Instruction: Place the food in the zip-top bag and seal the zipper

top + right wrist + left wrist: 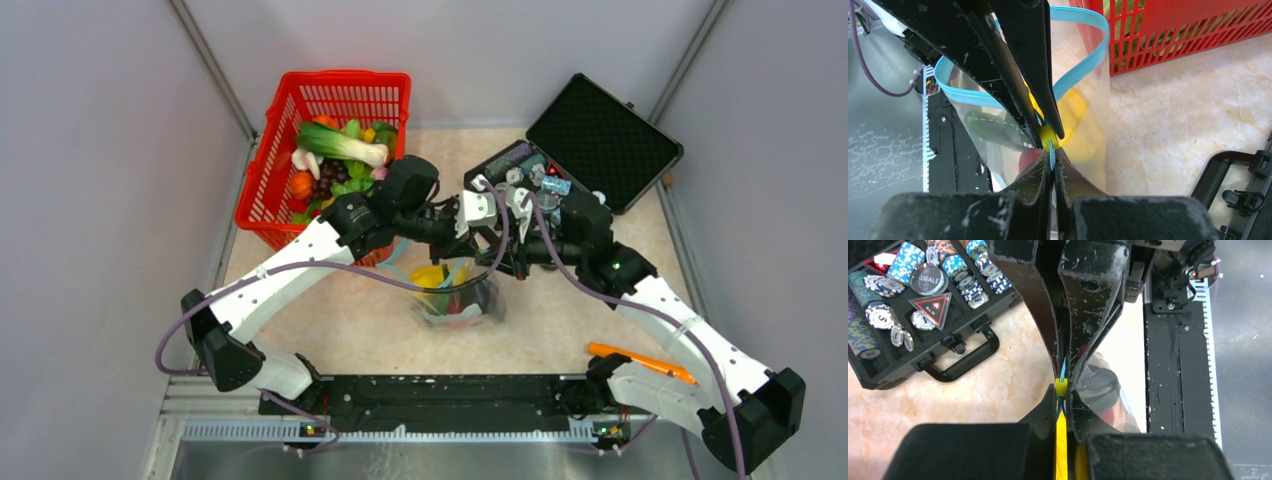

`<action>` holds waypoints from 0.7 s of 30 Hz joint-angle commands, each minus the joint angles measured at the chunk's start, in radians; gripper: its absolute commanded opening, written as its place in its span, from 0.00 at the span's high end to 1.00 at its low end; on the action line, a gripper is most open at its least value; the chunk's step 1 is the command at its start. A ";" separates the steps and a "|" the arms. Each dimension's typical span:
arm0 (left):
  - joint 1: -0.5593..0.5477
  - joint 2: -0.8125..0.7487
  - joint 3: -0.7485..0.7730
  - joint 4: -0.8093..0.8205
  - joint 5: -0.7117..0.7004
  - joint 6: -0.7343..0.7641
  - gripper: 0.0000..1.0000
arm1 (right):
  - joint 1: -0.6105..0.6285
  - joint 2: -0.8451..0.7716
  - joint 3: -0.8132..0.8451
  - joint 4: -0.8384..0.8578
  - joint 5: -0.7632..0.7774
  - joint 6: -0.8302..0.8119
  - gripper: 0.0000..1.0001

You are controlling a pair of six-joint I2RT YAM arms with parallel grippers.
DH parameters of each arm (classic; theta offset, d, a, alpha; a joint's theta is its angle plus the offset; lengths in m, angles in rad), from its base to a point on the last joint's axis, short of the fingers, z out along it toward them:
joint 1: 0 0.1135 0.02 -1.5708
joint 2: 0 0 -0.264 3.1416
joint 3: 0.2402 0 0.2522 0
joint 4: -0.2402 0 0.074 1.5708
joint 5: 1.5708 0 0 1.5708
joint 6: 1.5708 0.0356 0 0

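Observation:
My right gripper's fingers crowd the yellow slider (1049,136), so my right gripper should retake the blue strip (1052,156) slightly farther back and brace it while my left gripper pulls.
The clear zip-top bag (458,300) stands mid-table holding food: a yellow piece (1075,107), a green cucumber (993,127) and a red round one (1029,159). Its light-blue zipper (1083,65) loops open at the far end. My left gripper (1063,390) is shut on the zipper's yellow slider (1062,386). My right gripper (1051,156) faces it tip to tip, shut on the blue strip just beside the slider (1048,135). From above, both grippers (497,238) (512,262) meet over the bag's mouth.
A red mesh basket (330,90) with more toy vegetables (340,145) stands at the back left, close to the bag. An open black case (600,140) of poker chips (923,290) lies at the back right. An orange stick tool (640,360) lies near the right arm's base.

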 commanded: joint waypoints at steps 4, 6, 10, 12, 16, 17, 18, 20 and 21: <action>0.008 -0.010 0.024 -0.121 -0.085 0.067 1.00 | -0.005 -0.039 -0.007 0.051 -0.015 -0.012 1.00; 0.008 -0.008 0.023 -0.133 -0.080 0.070 1.00 | -0.005 -0.041 -0.007 0.050 -0.013 -0.013 1.00; 0.008 -0.006 0.021 -0.132 -0.074 0.063 1.00 | -0.004 -0.049 -0.010 0.051 -0.014 -0.014 1.00; 0.008 -0.007 0.019 -0.107 -0.051 0.046 1.00 | -0.005 -0.049 -0.015 0.058 -0.019 -0.004 1.00; 0.007 -0.007 0.026 -0.049 0.011 0.013 1.00 | -0.004 -0.042 -0.017 0.058 -0.043 -0.005 0.92; 0.007 -0.002 0.032 -0.046 0.019 0.011 1.00 | -0.004 -0.041 -0.016 0.061 -0.042 -0.004 0.86; 0.006 0.003 0.043 -0.046 0.023 0.009 1.00 | -0.005 -0.042 -0.017 0.068 -0.034 0.001 0.81; 0.006 0.012 0.056 -0.056 0.027 0.010 1.00 | -0.005 -0.036 -0.015 0.072 -0.032 0.001 0.76; 0.006 0.016 0.060 -0.059 0.029 0.010 1.00 | -0.005 -0.031 -0.013 0.071 -0.032 -0.002 0.76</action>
